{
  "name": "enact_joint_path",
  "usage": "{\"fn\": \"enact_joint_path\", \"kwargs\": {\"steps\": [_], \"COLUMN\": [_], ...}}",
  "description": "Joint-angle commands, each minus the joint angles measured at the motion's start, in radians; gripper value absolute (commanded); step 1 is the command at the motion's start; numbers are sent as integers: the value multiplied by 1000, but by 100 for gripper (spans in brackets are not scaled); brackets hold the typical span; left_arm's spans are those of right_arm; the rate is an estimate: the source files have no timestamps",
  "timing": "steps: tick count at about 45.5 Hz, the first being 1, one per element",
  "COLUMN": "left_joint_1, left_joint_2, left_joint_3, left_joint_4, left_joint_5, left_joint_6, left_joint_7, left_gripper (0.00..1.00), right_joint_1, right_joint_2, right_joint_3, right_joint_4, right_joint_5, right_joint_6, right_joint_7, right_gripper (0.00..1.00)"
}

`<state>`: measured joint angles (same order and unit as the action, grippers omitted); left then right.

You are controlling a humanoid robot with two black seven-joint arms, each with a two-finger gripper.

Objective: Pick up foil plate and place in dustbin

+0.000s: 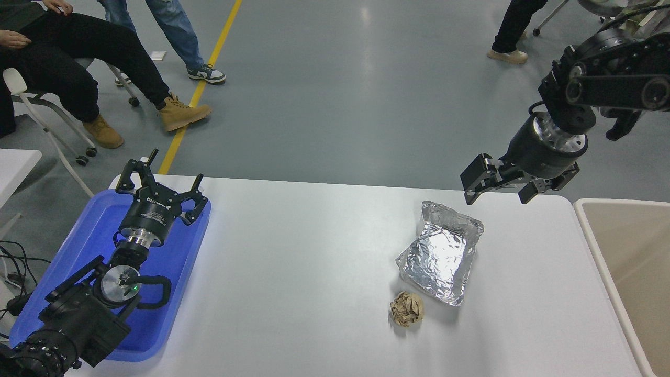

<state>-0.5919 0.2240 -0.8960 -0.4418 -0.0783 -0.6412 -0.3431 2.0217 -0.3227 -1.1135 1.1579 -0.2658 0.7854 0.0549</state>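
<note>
The thin foil plate (440, 258) is braced by raised, wrinkled rims (450, 219), so the foil plate will stay spread out and hold its shape when I pick it up by one side.
The foil plate (442, 252) is a shiny silver tray with wrinkled rims, lying on the white table right of centre. My right gripper (497, 189) is open and empty, held in the air above the table's far edge, just up and right of the plate. The dustbin (602, 251), beige with a pale cream rim, stands at the table's right edge, partly cut off by the picture. My left gripper (159, 180) is parked open over the blue tray at the lower left.
A small brown wadded paper ball (407, 309) lies just in front of the plate. A blue plastic tray (172, 293) sits at the table's left end. People sit and stand beyond the far side, on the grey floor.
</note>
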Motion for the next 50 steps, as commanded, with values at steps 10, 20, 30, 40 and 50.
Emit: {"fn": "enact_joint_path", "kwargs": {"steps": [10, 20, 30, 40, 50], "left_joint_1": [0, 0, 0, 0, 0], "left_joint_2": [0, 0, 0, 0, 0], "left_joint_3": [0, -1, 0, 0, 0], "left_joint_4": [0, 0, 0, 0, 0], "left_joint_5": [0, 0, 0, 0, 0], "left_joint_6": [0, 0, 0, 0, 0], "left_joint_7": [0, 0, 1, 0, -1], "left_gripper": [100, 100, 100, 100, 100], "right_joint_1": [35, -53, -155, -267, -359], "right_joint_2": [-24, -26, -53, -76, -75], "right_joint_3": [-12, -12, -32, -35, -25], "right_joint_4": [3, -33, -50, -50, -50], "right_joint_5": [5, 33, 46, 214, 339], "right_joint_6": [0, -12, -179, -333, -457], "right_joint_7": [0, -1, -3, -12, -12], "right_gripper": [100, 100, 99, 99, 99]}}
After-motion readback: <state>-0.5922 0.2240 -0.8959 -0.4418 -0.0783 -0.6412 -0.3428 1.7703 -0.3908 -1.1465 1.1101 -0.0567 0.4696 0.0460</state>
